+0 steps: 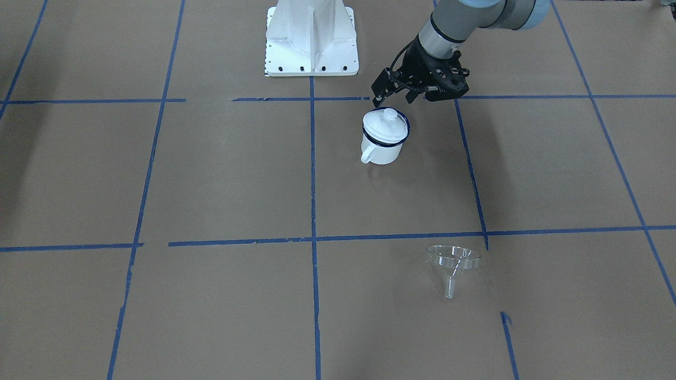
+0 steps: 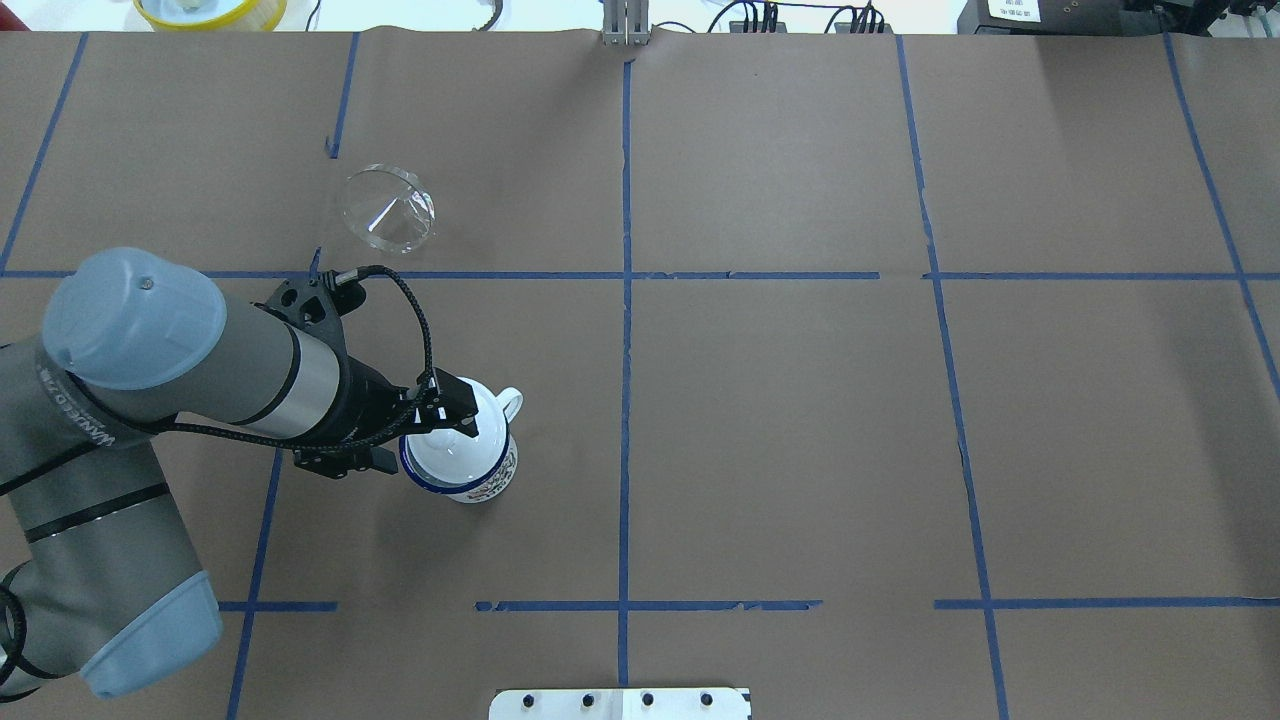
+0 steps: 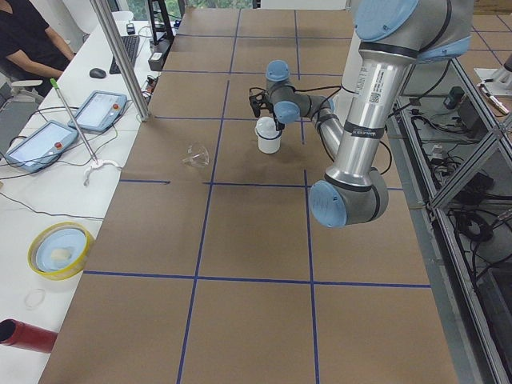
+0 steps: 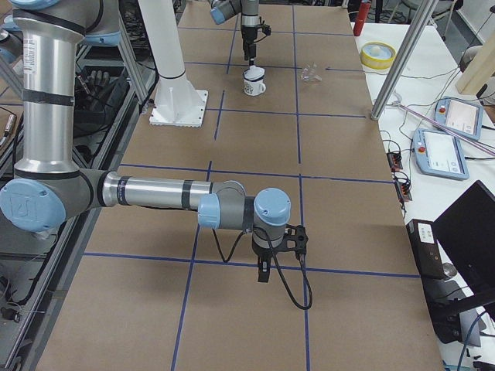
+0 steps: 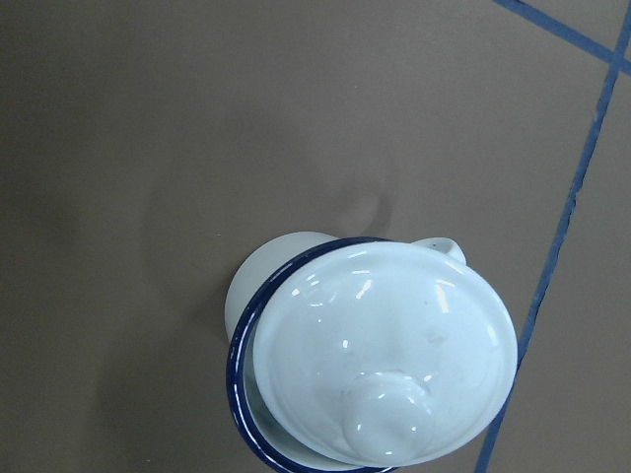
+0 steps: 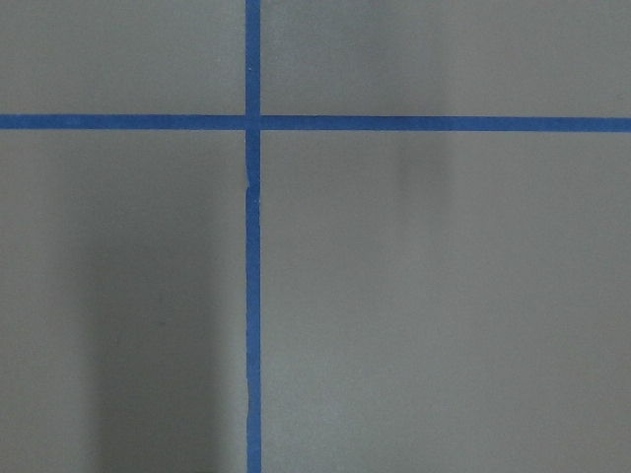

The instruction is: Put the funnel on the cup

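Observation:
The lid [image 5: 385, 353] will come off and the cup will stay standing when I lift the knob, because a gap [image 5: 264, 407] shows inside the cup's dark blue rim.
The cup [image 1: 381, 149] is a white mug with a dark blue rim, upright on the brown table. A white knobbed lid [image 1: 387, 122] sits on its mouth, slightly tilted. My left gripper [image 1: 393, 98] hovers just above the lid, on the robot's side of it, open and empty. The left wrist view looks down on the lid [image 5: 385, 355] and the cup [image 5: 254, 286]; no fingers show there. The clear funnel [image 1: 453, 259] lies on its side well away from the cup, also in the overhead view [image 2: 385, 210]. My right gripper [image 4: 263, 274] hangs over bare table far off, open and empty.
The white robot base plate [image 1: 311, 47] stands behind the cup. A yellow bowl [image 3: 60, 248], tablets [image 3: 96, 110] and a metal pole [image 3: 120, 60] are at the table's far edge by an operator. Blue tape lines [image 1: 312, 174] divide the table.

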`<state>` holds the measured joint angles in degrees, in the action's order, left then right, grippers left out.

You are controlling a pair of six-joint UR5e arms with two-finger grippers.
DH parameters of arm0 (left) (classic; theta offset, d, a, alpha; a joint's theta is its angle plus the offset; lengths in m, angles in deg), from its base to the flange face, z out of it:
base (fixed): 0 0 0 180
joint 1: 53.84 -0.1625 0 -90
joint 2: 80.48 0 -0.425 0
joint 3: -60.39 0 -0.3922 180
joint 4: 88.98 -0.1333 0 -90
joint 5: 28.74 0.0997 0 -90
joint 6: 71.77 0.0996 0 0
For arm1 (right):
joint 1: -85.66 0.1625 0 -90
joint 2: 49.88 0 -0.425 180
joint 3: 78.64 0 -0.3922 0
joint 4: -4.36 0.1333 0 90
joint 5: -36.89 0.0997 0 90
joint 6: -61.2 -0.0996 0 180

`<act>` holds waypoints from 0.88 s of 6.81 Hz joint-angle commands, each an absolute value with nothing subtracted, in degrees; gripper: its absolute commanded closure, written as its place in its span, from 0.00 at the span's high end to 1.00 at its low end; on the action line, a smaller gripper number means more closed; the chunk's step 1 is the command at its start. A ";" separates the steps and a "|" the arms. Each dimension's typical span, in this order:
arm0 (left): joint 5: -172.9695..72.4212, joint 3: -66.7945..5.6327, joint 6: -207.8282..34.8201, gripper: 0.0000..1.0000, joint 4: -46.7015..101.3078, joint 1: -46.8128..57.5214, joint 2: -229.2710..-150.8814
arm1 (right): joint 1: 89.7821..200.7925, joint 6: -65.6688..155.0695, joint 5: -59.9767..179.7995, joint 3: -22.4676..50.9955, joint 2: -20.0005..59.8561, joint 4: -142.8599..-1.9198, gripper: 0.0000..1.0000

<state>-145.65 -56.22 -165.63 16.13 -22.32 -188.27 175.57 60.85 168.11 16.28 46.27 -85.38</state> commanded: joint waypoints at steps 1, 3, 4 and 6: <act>-145.64 -55.10 -165.64 0.76 16.14 -22.29 -188.76 | 175.57 60.85 168.11 16.28 46.27 -85.38 1.00; -145.64 -55.01 -165.38 0.53 16.14 -22.29 -188.76 | 175.57 60.85 168.11 16.28 46.27 -85.38 1.00; -145.64 -54.66 -165.20 0.52 16.14 -22.29 -188.76 | 175.57 60.85 168.11 16.28 46.27 -85.38 1.00; -145.72 -54.66 -165.03 0.51 16.23 -22.29 -188.76 | 175.57 60.85 168.11 16.28 46.27 -85.38 1.00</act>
<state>-145.65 -54.67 -165.14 16.20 -22.29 -188.76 175.57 60.85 168.11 16.28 46.27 -85.38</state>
